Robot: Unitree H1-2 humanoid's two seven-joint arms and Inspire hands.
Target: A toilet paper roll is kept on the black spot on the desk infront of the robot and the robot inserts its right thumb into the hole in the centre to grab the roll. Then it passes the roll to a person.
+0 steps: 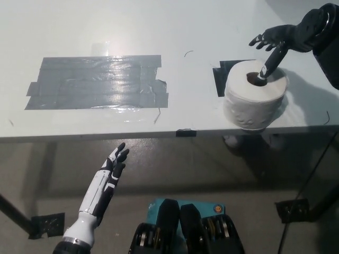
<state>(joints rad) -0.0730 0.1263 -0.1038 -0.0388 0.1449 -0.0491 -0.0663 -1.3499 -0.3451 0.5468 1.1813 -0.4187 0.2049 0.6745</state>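
Observation:
I expect the toilet paper roll (254,103) to tip sideways along with my hand when I lift and carry it, because the thumb reaches down into the centre hole (257,79).
A white toilet paper roll (256,95) stands upright on a black spot (222,75) near the front right of the white desk (132,32). My black right hand (275,43) hovers over the roll's far side, open, with its thumb pointing down into the centre hole (258,79). The other fingers are spread out to the left, off the roll. My white left hand (112,170) rests open below the desk's front edge at the lower left.
A large patch of grey tape (98,82) lies on the desk's left half. The desk's front edge (175,133) runs just below the roll. Dark floor and a desk leg foot (294,210) show beneath.

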